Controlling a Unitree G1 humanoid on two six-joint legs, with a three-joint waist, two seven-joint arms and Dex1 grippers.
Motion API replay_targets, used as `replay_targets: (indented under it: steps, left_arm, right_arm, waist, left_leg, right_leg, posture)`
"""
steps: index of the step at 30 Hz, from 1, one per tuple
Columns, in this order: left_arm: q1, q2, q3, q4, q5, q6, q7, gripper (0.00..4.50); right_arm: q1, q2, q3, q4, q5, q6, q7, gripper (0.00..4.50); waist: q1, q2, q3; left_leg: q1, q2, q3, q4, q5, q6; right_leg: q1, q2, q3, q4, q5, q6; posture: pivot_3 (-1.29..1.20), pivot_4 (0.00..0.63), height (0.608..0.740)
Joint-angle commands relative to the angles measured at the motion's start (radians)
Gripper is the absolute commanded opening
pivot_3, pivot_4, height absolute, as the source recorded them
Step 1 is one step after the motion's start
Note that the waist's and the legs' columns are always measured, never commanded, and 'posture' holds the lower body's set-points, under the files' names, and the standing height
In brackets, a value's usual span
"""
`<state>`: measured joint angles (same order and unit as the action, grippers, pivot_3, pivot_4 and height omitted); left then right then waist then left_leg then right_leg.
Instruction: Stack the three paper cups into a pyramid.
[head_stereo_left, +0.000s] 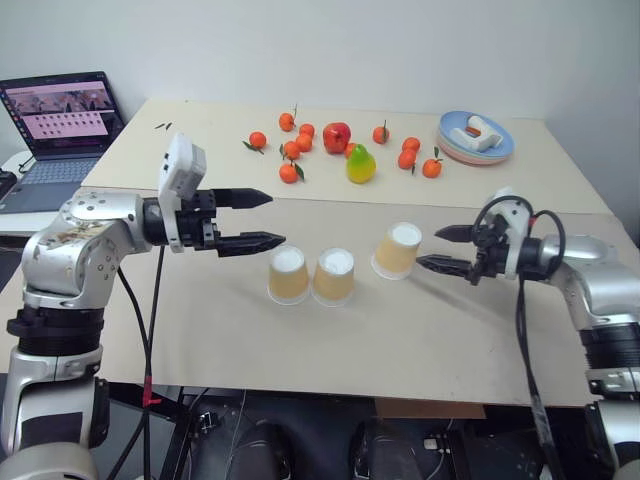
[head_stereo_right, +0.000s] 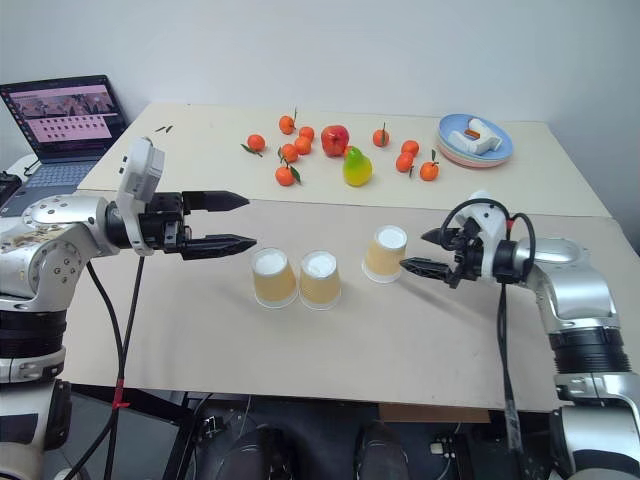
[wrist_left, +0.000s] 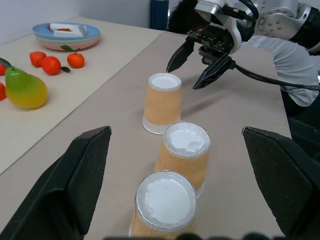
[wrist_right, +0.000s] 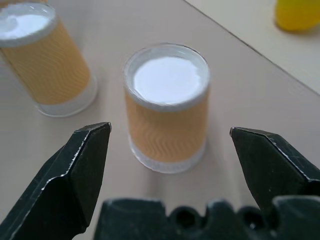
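Note:
The cup standing apart (head_stereo_left: 398, 251) will rest steady across the flat white bases of the paired cups (head_stereo_left: 336, 262) when I lower it, since both bases sit close together.
Three paper cups stand upside down on the tan table, white bases up. Two of them (head_stereo_left: 288, 275) (head_stereo_left: 333, 277) sit side by side near the middle. The third cup (head_stereo_left: 398, 250) stands apart to their right. My right gripper (head_stereo_left: 428, 248) is open and level, pointing at the third cup from the right, its tips just short of it. In the right wrist view that cup (wrist_right: 166, 107) sits ahead of the gap between the fingers. My left gripper (head_stereo_left: 275, 218) is open and hovers above and left of the leftmost cup, holding nothing.
Behind the cups lie several mandarins (head_stereo_left: 290, 172), a red apple (head_stereo_left: 336, 137) and a yellow-green pear (head_stereo_left: 360, 165). A stack of plates (head_stereo_left: 500, 148) stands at the back right. A laptop (head_stereo_left: 60, 120) sits off to the far left. The table's front edge (head_stereo_left: 330, 392) is near.

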<state>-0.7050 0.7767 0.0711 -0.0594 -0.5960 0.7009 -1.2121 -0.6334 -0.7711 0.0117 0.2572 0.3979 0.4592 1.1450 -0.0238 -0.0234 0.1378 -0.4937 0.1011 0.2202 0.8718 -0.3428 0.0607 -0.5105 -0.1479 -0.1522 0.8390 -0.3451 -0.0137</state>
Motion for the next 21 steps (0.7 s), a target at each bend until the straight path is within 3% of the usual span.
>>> replay_targets:
  steps: [1, 21]
  left_arm:
    - [-0.004, 0.008, 0.019, -0.030, -0.028, -0.023, -0.024, 4.48]
    - [0.132, -0.030, -0.032, -0.083, 0.034, -0.191, -0.023, 4.48]
  right_arm:
    - [-0.076, 0.028, -0.013, 0.032, 0.017, -0.025, 0.048, 4.50]
    - [-0.164, 0.174, 0.008, 0.195, -0.079, -0.112, 0.038, 4.50]
  waist:
    - [0.000, 0.000, 0.000]
    - [-0.002, 0.001, 0.000]
  left_leg:
    - [0.000, 0.000, 0.000, 0.000, 0.000, 0.000]
    - [0.000, 0.000, 0.000, 0.000, 0.000, 0.000]
  right_leg:
    - [0.000, 0.000, 0.000, 0.000, 0.000, 0.000]
    - [0.000, 0.000, 0.000, 0.000, 0.000, 0.000]
  posture:
    - [0.00, 0.150, 0.663]
    - [0.00, 0.150, 0.663]
